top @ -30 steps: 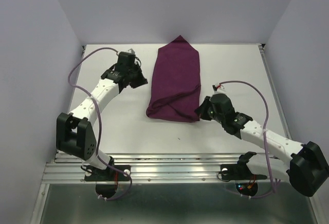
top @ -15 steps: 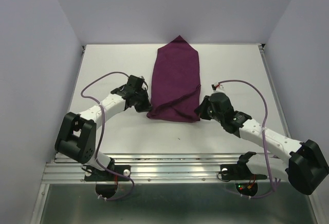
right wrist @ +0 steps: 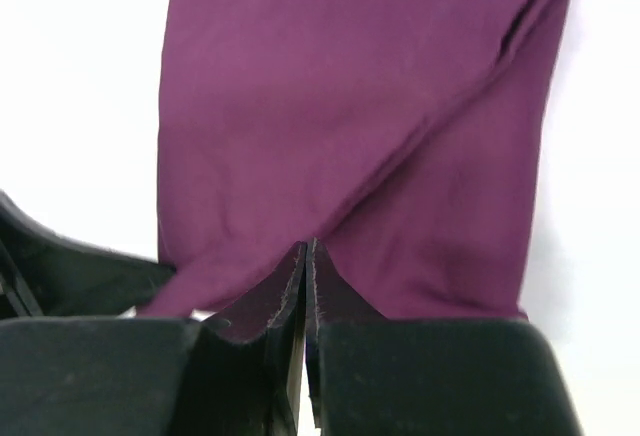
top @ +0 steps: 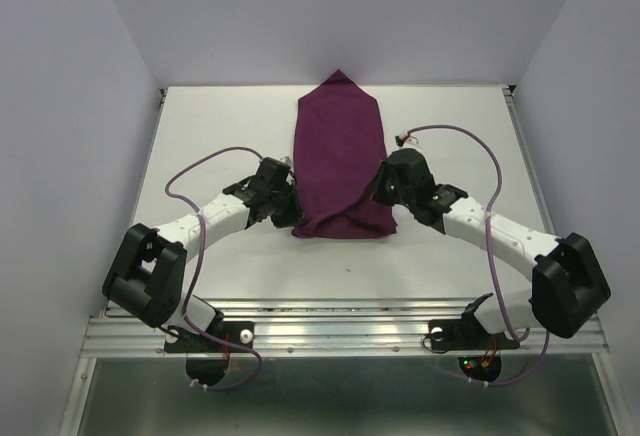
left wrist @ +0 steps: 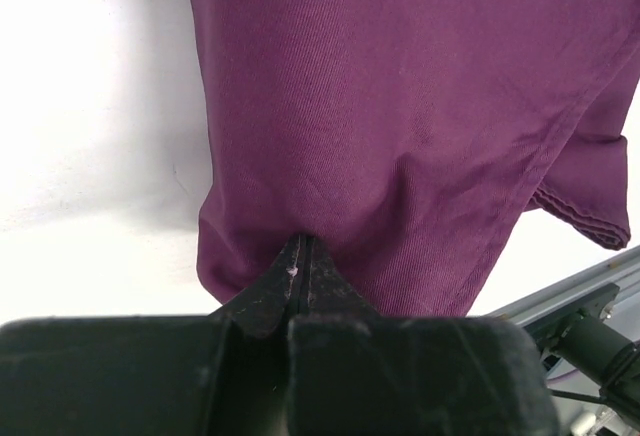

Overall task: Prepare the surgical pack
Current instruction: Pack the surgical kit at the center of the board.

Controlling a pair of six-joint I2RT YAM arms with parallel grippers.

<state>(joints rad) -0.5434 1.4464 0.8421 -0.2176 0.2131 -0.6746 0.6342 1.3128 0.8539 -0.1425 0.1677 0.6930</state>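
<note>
My right gripper should take the bundle's near corner (top: 390, 229) and turn the bundle crosswise together with my left gripper, because the bundle lies lengthwise with its point (top: 339, 78) toward the back.
The dark purple cloth (top: 338, 156) lies folded into a long bundle on the middle of the white table, its point toward the back. My left gripper (top: 290, 208) is shut, its tips pressed against the bundle's near left edge; the left wrist view shows the gripper (left wrist: 303, 241) butting the cloth (left wrist: 400, 106). My right gripper (top: 378, 184) is shut at the bundle's right side; the right wrist view shows the gripper (right wrist: 307, 246) over the cloth (right wrist: 350, 106) by a diagonal fold. I see no cloth between either pair of jaws. Steel tray, gauze and instruments are out of view.
The white table (top: 210, 126) is walled at the back and both sides. A metal rail (top: 330, 324) runs along the near edge, and its end shows in the left wrist view (left wrist: 590, 306). Purple cables loop off both arms.
My left arm moved a short way along the left side to the bundle's near left edge. My right gripper moved from the near right corner up along the right side. The bundle turned slightly, its far end shifting left and its near end right.
</note>
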